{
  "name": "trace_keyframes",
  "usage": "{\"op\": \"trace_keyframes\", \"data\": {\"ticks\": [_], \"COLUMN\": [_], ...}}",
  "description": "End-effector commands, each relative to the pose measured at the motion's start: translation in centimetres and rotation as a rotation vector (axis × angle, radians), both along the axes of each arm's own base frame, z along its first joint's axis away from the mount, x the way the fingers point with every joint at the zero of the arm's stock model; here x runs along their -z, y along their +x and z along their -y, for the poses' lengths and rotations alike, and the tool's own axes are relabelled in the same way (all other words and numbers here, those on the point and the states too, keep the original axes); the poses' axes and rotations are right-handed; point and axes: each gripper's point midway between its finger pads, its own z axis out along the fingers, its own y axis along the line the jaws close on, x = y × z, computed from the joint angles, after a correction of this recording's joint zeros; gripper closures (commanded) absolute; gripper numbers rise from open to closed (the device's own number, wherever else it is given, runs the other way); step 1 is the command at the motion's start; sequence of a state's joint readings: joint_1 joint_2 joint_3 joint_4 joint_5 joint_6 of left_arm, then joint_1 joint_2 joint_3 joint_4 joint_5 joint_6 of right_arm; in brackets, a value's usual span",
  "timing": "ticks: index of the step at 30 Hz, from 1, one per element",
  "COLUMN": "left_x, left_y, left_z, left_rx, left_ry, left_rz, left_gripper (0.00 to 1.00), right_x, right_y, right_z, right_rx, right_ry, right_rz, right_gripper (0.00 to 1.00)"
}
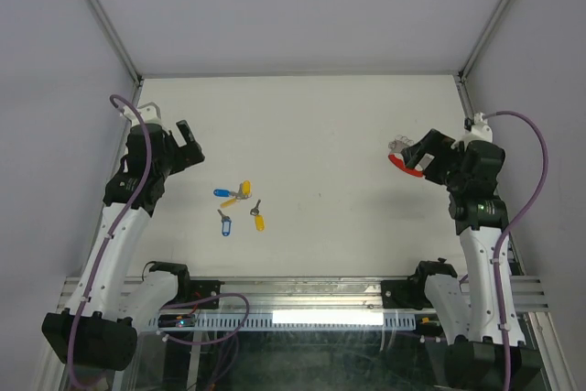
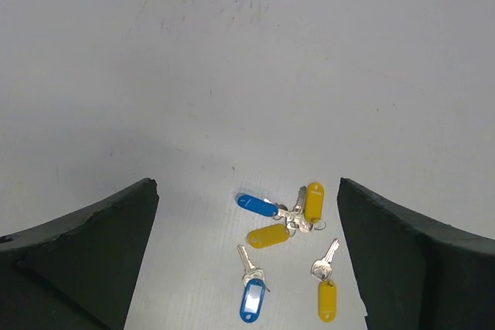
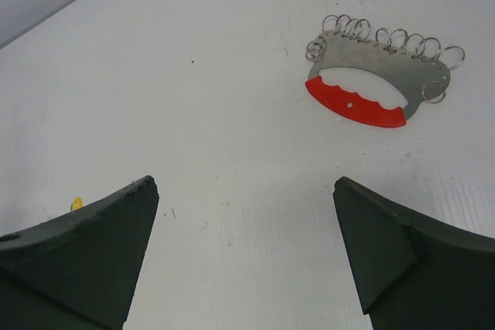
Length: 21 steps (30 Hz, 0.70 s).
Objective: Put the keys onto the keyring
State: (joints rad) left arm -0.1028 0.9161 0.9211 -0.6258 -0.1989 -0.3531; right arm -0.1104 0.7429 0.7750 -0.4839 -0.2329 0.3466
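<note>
The keyring [image 1: 403,154] is far from the keys and my left gripper. My right gripper should first move it toward the middle [image 1: 326,223] and turn its rings to point at the keys.
Several keys with blue and yellow tags lie on the white table left of centre [image 1: 240,203]. In the left wrist view three are bunched together [image 2: 282,218], a blue-tagged key [image 2: 252,293] and a yellow-tagged key [image 2: 327,295] lie apart. My left gripper [image 1: 190,144] is open and empty, up and left of the keys; the keys lie between and just beyond its fingertips [image 2: 246,183]. The keyring [image 3: 363,83], a red crescent on a silvery metal piece with several small rings, lies flat at the right [image 1: 400,160]. My right gripper [image 1: 419,155] is open and empty beside it [image 3: 244,182].
Grey side walls and metal frame posts [image 1: 117,43] close in the table on the left, right and back. A metal rail [image 1: 320,290] with cables runs along the near edge between the arm bases.
</note>
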Motion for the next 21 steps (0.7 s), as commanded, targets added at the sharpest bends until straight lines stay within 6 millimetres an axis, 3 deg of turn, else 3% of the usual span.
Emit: {"op": "trace_keyframes", "data": {"ticks": [1,6,11,17,21], "left_x": [-1.2,-1.3,-1.5,0.2,2.1], "left_y": [1.3,1.8,1.8,1.6,1.0], "left_z": [0.2,0.2,-0.1,2.5,2.0], "left_rx": [-0.014,-0.012,-0.017,0.119,0.125], "left_ry": [-0.04,-0.031,-0.02,-0.084,-0.033], "left_rz": [0.058,0.067,0.099,0.083,0.012], "left_gripper": [0.01,0.01,0.01,0.01,0.01], "right_x": [-0.4,1.2,3.8,5.2,6.1], "right_y": [0.2,1.1,1.9,3.1,4.6], "right_z": [-0.5,-0.7,0.8,-2.4,-1.7], "right_rx": [-0.03,-0.004,0.107,-0.036,-0.017], "right_ry": [0.012,0.075,0.088,0.237,0.215], "right_rz": [-0.028,-0.102,-0.232,-0.312,-0.292], "right_gripper": [0.0,0.0,0.0,0.0,0.0]}}
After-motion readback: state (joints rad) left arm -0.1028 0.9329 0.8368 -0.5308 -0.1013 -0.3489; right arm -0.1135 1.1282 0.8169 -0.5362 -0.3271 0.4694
